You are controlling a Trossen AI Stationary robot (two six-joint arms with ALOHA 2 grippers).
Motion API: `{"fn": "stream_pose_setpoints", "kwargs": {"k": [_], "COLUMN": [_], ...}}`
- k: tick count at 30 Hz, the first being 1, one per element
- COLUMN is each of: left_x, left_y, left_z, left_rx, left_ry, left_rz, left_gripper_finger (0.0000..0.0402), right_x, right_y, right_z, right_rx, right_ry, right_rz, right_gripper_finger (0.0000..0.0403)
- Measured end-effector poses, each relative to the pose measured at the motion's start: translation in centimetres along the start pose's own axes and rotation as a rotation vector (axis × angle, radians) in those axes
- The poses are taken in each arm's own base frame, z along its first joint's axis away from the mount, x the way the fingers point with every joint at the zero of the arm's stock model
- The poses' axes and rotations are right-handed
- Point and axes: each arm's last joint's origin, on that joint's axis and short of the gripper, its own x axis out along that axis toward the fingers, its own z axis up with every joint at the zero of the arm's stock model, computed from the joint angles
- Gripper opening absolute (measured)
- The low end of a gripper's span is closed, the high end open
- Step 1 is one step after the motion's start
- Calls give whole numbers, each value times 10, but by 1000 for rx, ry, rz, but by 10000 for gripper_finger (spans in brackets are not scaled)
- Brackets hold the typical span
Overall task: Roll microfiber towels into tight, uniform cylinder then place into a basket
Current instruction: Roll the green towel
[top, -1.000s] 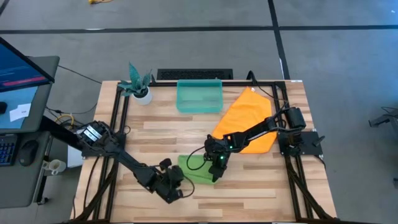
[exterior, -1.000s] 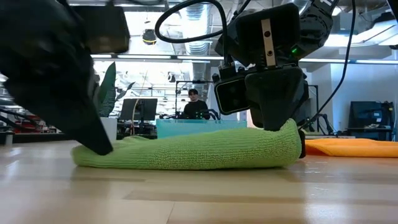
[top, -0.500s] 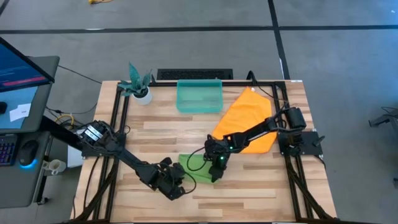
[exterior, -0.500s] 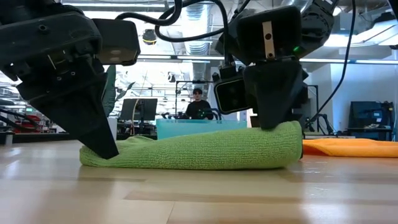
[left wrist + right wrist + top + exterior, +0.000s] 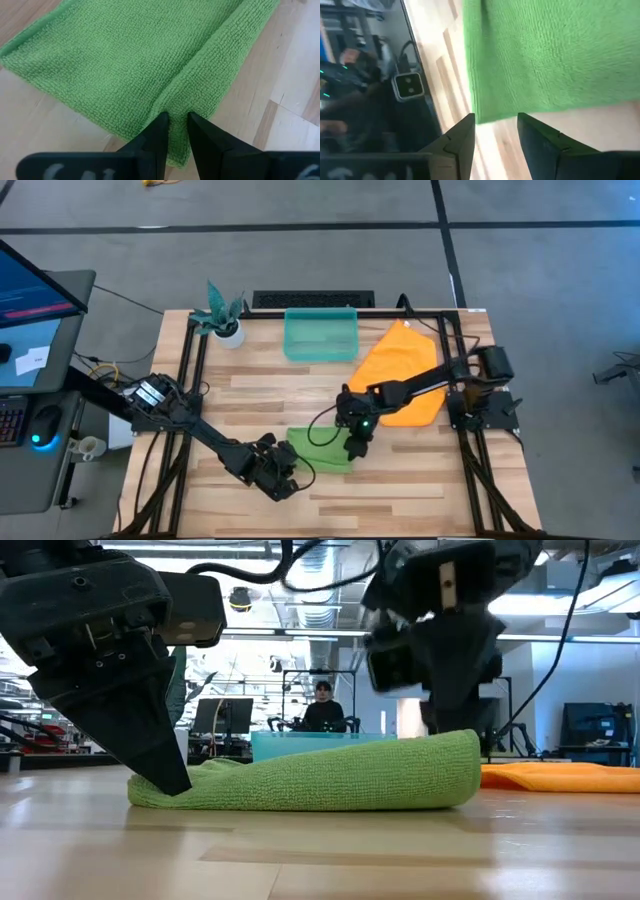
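The green towel's fold stands high (image 5: 446, 752) at the end away from my left gripper. My right gripper should close and push the fold's raised end (image 5: 480, 97) down.
The lime green microfiber towel (image 5: 322, 450), partly rolled, lies near the table's front middle and shows as a long low roll (image 5: 320, 778) in the low view. My left gripper (image 5: 176, 117) is shut on its left end. My right gripper (image 5: 495, 120) stands open just above the towel's right end (image 5: 455, 755), with nothing between its fingers. The orange towel (image 5: 400, 380) lies flat at the right. The teal basket (image 5: 320, 335) stands at the far middle. My left gripper pinches a raised fold of the green towel (image 5: 176, 102) between its two fingers, at the towel's left end. The fingers slant down from the table's near left side. The fold runs away from the fingertips along the towel. The towel rests on the table.
A white pot with a teal plant (image 5: 222, 320) stands at the far left corner. Black frame rails (image 5: 190, 380) run along both table sides. A person (image 5: 322, 710) sits at a desk beyond the table. Bare wood lies in front of the green towel.
My right gripper has opened, let go of the green towel's right end and risen, drawing back a little toward the right edge. The towel's right end has stayed on the table. My left gripper has turned slightly and kept its hold.
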Motion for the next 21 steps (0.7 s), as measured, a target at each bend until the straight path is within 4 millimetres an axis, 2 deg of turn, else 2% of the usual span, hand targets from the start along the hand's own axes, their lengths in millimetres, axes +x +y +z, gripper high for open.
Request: {"fn": "stream_pose_setpoints", "kwargs": {"k": [4,8,11,14,18,21], "left_x": [0,0,0,0,0,0], "left_y": [0,0,0,0,0,0], "left_z": [0,0,0,0,0,0], "left_rx": [-16,-23,-25,-35,-46,-53], "left_ry": [0,0,0,0,2,3], "left_rz": [1,2,2,2,1,-1], "left_gripper_finger": [70,70,70,70,70,70], "right_x": [-15,-15,-9,2,18,31], "right_y": [26,48,60,67,74,68], "right_z": [-14,-37,-54,-65,-70,-69], "right_rx": [-189,-419,-570,-641,-684,-675], "right_ry": [-47,-171,-282,-363,-399,-386], "right_rz": [-47,-168,-236,-243,-227,-232], "right_gripper_finger": [169,170,171,169,164,150]}}
